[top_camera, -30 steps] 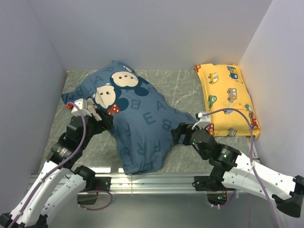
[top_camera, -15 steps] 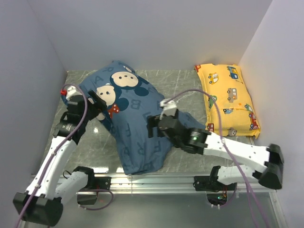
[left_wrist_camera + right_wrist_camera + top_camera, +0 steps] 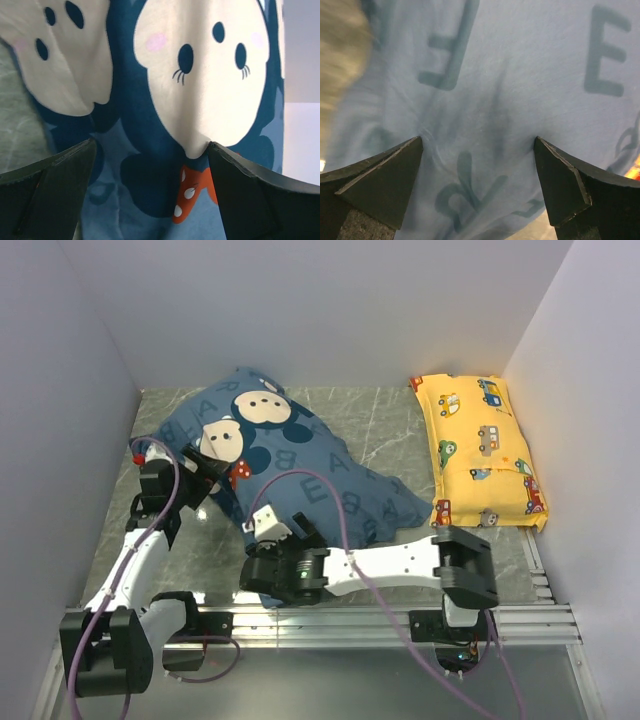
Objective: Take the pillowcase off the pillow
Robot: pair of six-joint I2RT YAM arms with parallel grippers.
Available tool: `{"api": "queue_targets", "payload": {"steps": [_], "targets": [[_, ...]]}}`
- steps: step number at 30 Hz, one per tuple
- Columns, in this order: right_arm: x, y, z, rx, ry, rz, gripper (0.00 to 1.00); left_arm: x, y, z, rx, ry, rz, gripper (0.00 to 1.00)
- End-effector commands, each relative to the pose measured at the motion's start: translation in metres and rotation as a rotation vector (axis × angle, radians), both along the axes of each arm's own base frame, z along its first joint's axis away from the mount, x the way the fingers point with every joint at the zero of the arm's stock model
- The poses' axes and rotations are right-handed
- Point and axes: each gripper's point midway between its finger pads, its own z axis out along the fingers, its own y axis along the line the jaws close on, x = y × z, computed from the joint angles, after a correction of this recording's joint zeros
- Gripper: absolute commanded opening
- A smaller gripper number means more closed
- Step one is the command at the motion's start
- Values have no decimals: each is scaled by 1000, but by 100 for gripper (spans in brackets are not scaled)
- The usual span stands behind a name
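Closed lettered fabric (image 3: 485, 110) is between my right gripper's open fingers, so my right gripper should pinch it next and help turn the pillow over to get to the pillowcase's opening underneath.
The blue pillowcase (image 3: 300, 465), printed with letters and cartoon mouse heads, lies bulging across the middle of the table. The white pillow is hidden inside it. My left gripper (image 3: 208, 473) is open at the pillowcase's left edge. In the left wrist view its jaws (image 3: 151, 145) stand wide apart against a cream mouse head (image 3: 200, 75) and a red bow. My right gripper (image 3: 258, 578) is open over the pillowcase's near end. In the right wrist view it (image 3: 477, 140) straddles lettered blue fabric (image 3: 520, 75), pinching nothing.
A yellow car-print pillow (image 3: 480, 445) lies along the right wall. Grey walls close in the left, back and right. The metal rail (image 3: 330, 620) with the arm bases runs along the near edge. My right arm (image 3: 400, 562) stretches leftward across the near table.
My right arm has swung left from the pillowcase's right side to its near end. My left gripper has shifted slightly along the left edge. The pillowcase has barely moved.
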Motion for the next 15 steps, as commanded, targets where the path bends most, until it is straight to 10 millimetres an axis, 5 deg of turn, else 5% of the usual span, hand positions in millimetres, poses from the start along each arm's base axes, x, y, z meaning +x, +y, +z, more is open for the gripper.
{"api": "queue_targets", "payload": {"steps": [1, 4, 7, 8, 11, 12, 15], "targets": [[17, -12, 7, -77, -128, -113, 100, 15, -9, 27, -66, -150, -24, 99], [24, -13, -2, -146, -151, -144, 100, 21, -8, 17, -72, -138, -16, 92], [33, -9, 1, -160, -159, -152, 90, 28, -12, 13, -69, -136, -30, 63], [38, -9, 3, -158, -156, -158, 82, 30, -13, 12, -63, -134, -34, 45], [45, -11, 12, -138, -152, -161, 30, 38, -16, 12, -22, -116, -41, 5], [46, -12, 15, -134, -146, -160, 13, 38, -17, 13, -2, -113, -50, 1], [47, -14, 35, -96, -139, -137, 0, 34, -9, 37, 56, -140, -28, 1]]}}
